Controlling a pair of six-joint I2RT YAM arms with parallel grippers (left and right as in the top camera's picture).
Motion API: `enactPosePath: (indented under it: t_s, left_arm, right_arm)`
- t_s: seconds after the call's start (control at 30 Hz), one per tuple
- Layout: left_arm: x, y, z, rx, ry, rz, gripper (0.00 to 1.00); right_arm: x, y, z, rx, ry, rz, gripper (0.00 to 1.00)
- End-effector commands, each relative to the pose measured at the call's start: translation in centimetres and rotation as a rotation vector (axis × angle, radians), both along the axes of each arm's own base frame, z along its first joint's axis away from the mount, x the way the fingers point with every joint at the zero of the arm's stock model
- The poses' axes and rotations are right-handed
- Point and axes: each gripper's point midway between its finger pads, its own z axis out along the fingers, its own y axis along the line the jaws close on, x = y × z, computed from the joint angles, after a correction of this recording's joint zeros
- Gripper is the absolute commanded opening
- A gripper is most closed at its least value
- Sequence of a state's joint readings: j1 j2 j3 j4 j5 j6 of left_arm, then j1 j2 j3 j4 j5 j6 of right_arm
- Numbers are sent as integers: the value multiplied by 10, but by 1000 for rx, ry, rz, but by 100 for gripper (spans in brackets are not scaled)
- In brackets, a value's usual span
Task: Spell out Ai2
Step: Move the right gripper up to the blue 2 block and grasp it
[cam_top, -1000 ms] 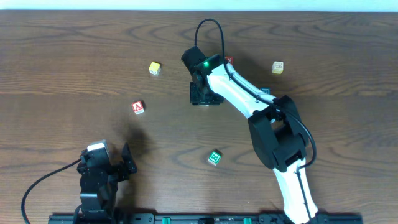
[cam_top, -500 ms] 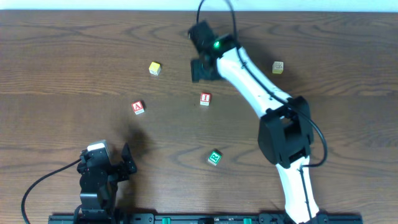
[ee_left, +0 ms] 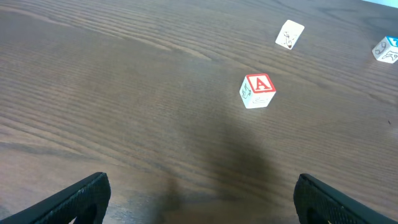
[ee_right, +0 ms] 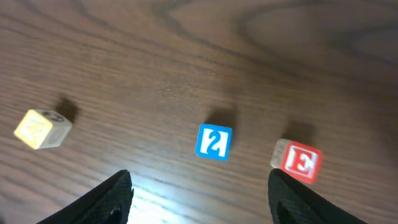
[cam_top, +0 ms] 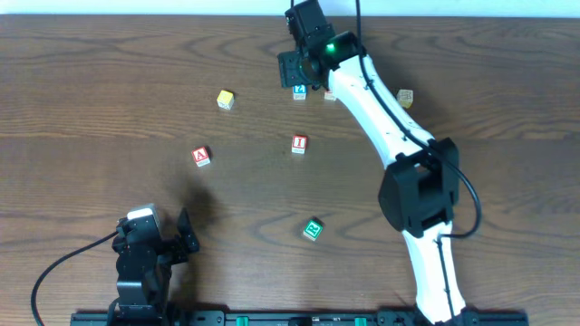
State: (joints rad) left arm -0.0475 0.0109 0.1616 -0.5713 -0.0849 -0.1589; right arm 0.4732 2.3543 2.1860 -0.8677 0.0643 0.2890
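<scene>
My right gripper's open fingers line up with the blue "2" cube (ee_right: 214, 142), clear of the red "3" cube (ee_right: 297, 161), so they should keep lowering until they straddle the blue cube.
The "A" cube (cam_top: 201, 157) lies at the left of the table and shows in the left wrist view (ee_left: 257, 91). The "I" cube (cam_top: 299, 144) lies at the middle, right of it. The blue "2" cube (cam_top: 300, 91) lies at the back, just in front of my right gripper (cam_top: 293, 70). In the right wrist view the "2" cube (ee_right: 214, 142) lies ahead of the open, empty right gripper (ee_right: 202, 199). My left gripper (cam_top: 186, 231) is open and empty near the front left; in its own view (ee_left: 202, 205) it is well short of the "A" cube.
A red "3" cube (ee_right: 297, 161) sits just right of the "2" cube and is partly under the arm in the overhead view (cam_top: 330, 94). A yellow cube (cam_top: 225, 100) lies at the back left, a tan cube (cam_top: 405, 97) at the back right, a green cube (cam_top: 313, 230) at the front middle.
My right gripper has lifted off the "I" cube, leaving it at the middle of the table, and moved to the back above the "2" cube. The left arm has not moved.
</scene>
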Motion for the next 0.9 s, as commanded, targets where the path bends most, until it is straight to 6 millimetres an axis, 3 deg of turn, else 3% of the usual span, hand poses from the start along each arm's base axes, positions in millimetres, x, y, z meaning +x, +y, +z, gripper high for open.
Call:
enactPosePath:
  t_s: [0.0, 0.37, 0.6, 0.87]
  left_arm:
    - [0, 1, -3, 10, 3, 2, 95]
    - [0, 1, -3, 10, 3, 2, 95]
    - [0, 1, -3, 10, 3, 2, 95]
    - [0, 1, -3, 10, 3, 2, 95]
  right_arm:
    - [5, -2, -35, -43, 33, 23, 70]
    - [11, -12, -74, -114, 52, 26, 70]
    - [24, -9, -76, -99, 9, 28, 69]
    - [18, -8, -96, -101, 53, 40, 67]
